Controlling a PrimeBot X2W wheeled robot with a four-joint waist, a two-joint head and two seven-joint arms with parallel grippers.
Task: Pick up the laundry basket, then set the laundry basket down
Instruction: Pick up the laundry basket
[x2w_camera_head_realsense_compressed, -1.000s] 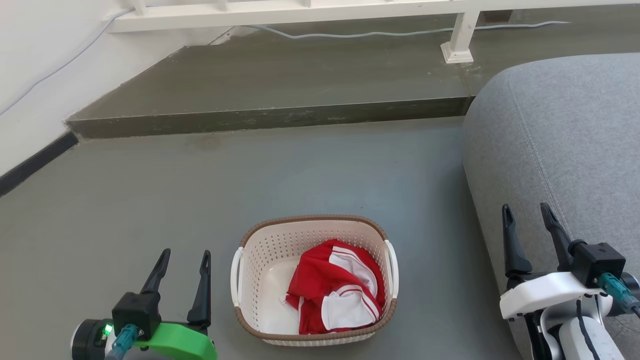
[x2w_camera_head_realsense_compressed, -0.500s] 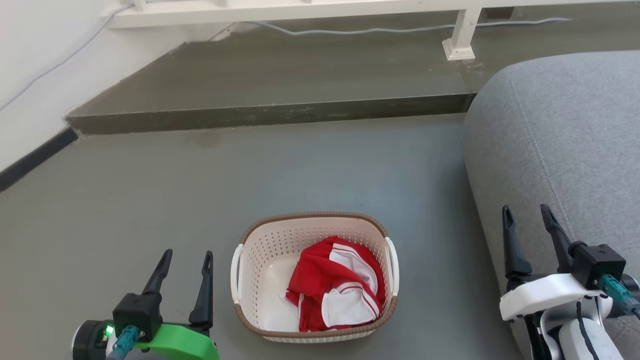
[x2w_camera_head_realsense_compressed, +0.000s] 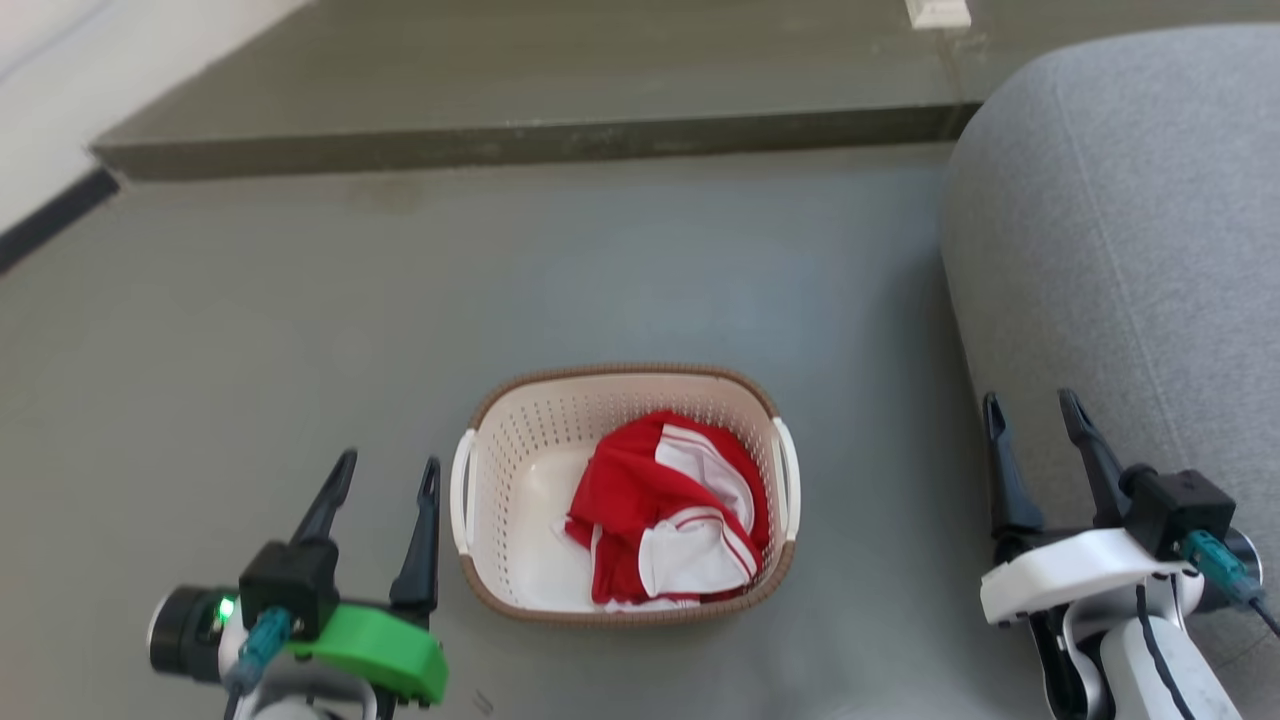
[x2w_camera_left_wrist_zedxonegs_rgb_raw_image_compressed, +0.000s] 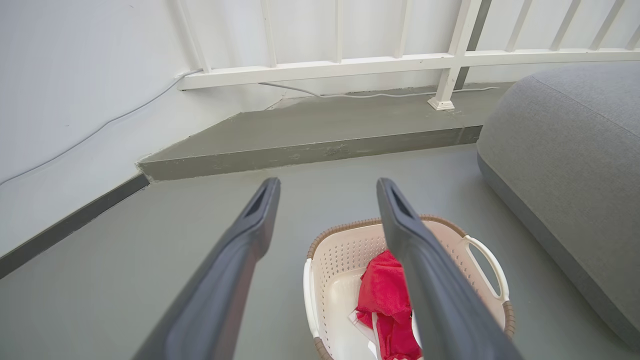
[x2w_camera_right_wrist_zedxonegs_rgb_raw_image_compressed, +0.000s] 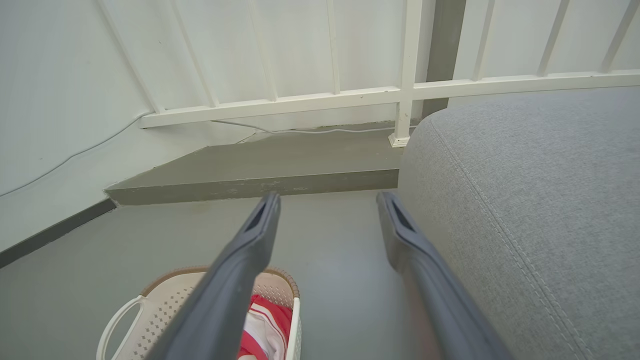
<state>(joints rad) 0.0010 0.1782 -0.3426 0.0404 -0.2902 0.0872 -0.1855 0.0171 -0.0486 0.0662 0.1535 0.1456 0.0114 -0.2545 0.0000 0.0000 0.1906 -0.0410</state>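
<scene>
The red and white garment (x2w_camera_head_realsense_compressed: 674, 510) lies in a bunch below the brown rim (x2w_camera_head_realsense_compressed: 630, 370), so it should stay in its heap and come along when the robot lifts the laundry basket.
The laundry basket (x2w_camera_head_realsense_compressed: 520, 440), cream-white with holes and a brown rim, stands on the grey floor (x2w_camera_head_realsense_compressed: 300, 300) in the lower middle of the head view. A red and white garment (x2w_camera_head_realsense_compressed: 660, 520) lies inside it. My left gripper (x2w_camera_head_realsense_compressed: 388, 465) is open, just left of the basket's left handle (x2w_camera_head_realsense_compressed: 460, 492), apart from it. My right gripper (x2w_camera_head_realsense_compressed: 1030, 405) is open too, well right of the right handle (x2w_camera_head_realsense_compressed: 788, 478), in front of the sofa. The left wrist view has the basket (x2w_camera_left_wrist_zedxonegs_rgb_raw_image_compressed: 345, 250) low between and right of the fingers (x2w_camera_left_wrist_zedxonegs_rgb_raw_image_compressed: 235, 260); the right wrist view has the basket (x2w_camera_right_wrist_zedxonegs_rgb_raw_image_compressed: 165, 300) at lower left.
A grey sofa (x2w_camera_head_realsense_compressed: 1130, 250) fills the right side, close to my right arm. A raised concrete step (x2w_camera_head_realsense_compressed: 520, 140) runs across the back, with a white railing (x2w_camera_left_wrist_zedxonegs_rgb_raw_image_compressed: 350, 65) and a cable behind it. A white wall with dark skirting (x2w_camera_head_realsense_compressed: 50, 210) bounds the left.
The head camera has tilted down, so the whole scene has slid up the picture and the railing has left it. Basket and both open grippers keep the same places relative to each other.
</scene>
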